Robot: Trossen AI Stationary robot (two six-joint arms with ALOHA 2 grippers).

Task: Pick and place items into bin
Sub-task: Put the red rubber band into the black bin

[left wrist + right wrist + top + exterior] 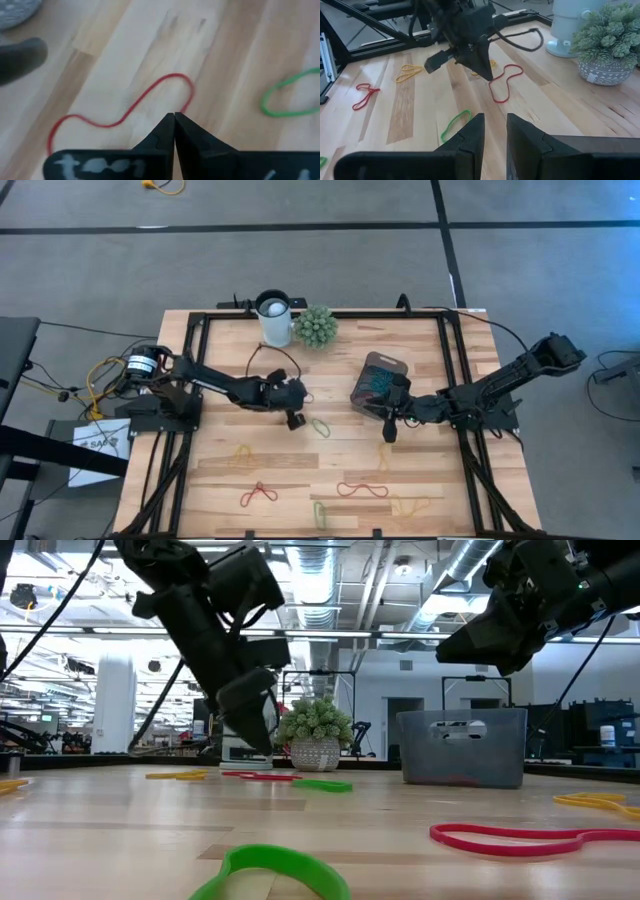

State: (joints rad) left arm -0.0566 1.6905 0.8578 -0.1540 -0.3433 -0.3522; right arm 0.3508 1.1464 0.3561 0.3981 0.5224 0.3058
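Note:
My left gripper should open its shut fingers, as the red rubber band (127, 112) lies flat outside them, and go down around the band's curved end (191, 91) before lifting it.
My left gripper (302, 394) hangs shut a little above the table's middle, slanting down, in front of the white cup. A red rubber band (125, 112) lies flat on the wood just under and beyond its tips (488, 77); I see nothing between the fingers. A green band (455, 125) lies nearby. More bands in red (258, 495), yellow (242, 452) and green (320, 513) lie toward the near edge. The bin (378, 380) stands right of centre with bands inside. My right gripper (495, 131) waits open beside the bin's near side.
A white cup (273, 318) and a green plant ball (315, 326) stand at the far edge. A black cable loop (270, 360) lies behind the left gripper. Black frame rails (450, 380) run along the table's sides. A green band lies on the wood between the two grippers.

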